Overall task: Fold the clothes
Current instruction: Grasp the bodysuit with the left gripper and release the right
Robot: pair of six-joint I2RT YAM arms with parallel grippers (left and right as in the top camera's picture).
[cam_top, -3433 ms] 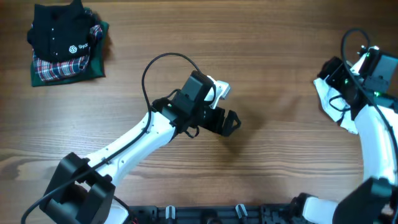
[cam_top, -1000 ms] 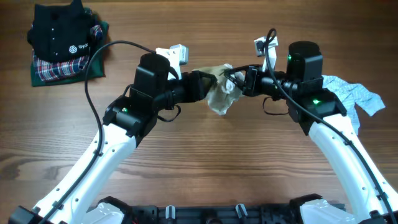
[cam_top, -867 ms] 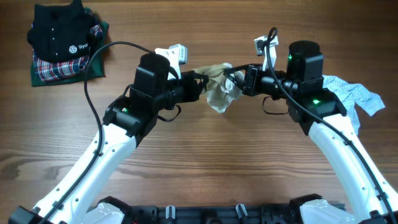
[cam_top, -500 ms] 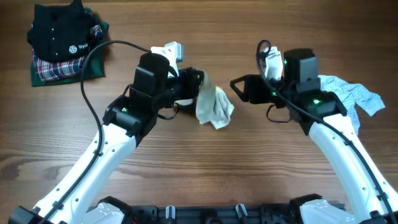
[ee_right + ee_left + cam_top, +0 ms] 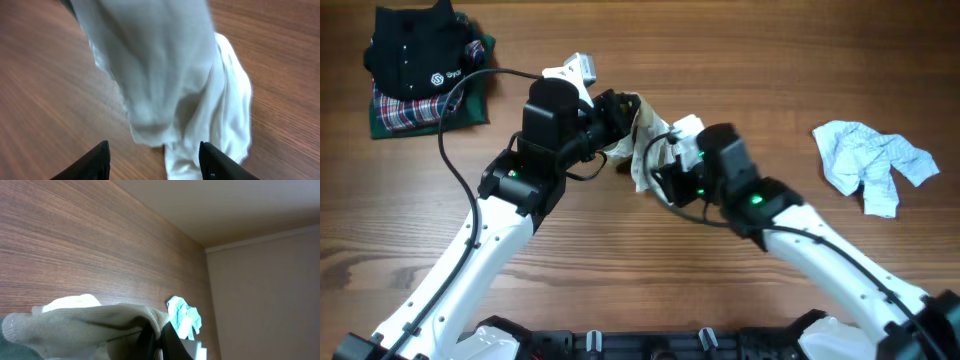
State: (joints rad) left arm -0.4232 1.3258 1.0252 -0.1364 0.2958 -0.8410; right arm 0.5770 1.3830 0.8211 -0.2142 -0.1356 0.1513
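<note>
I expect the cream garment [image 5: 95, 323] to stretch into a long white panel when I pull it, because white cloth [image 5: 75, 301] shows behind the pinched beige knit.
A cream garment [image 5: 646, 150] hangs bunched above the table's middle, with my left gripper [image 5: 626, 107] shut on its top edge. In the left wrist view the dark fingers [image 5: 170, 339] pinch the beige knit cloth [image 5: 85, 324] together. My right gripper [image 5: 659, 178] sits just right of and below the hanging cloth, and it is open. In the right wrist view the garment [image 5: 165, 75] dangles right in front of the gripper [image 5: 157, 162], its lower end reaching down between the spread fingertips [image 5: 97, 162]. A crumpled light blue garment [image 5: 872, 162] lies on the table at the right.
A stack of folded clothes [image 5: 420, 70], black on top of plaid and green, sits at the back left corner. The light blue garment [image 5: 183, 320] also shows small in the left wrist view. The wooden table [image 5: 620, 270] runs bare along the front.
My right gripper let go of the cream garment, opened, and swung left and forward to beside it. My left gripper shut on the garment and carried it slightly left.
</note>
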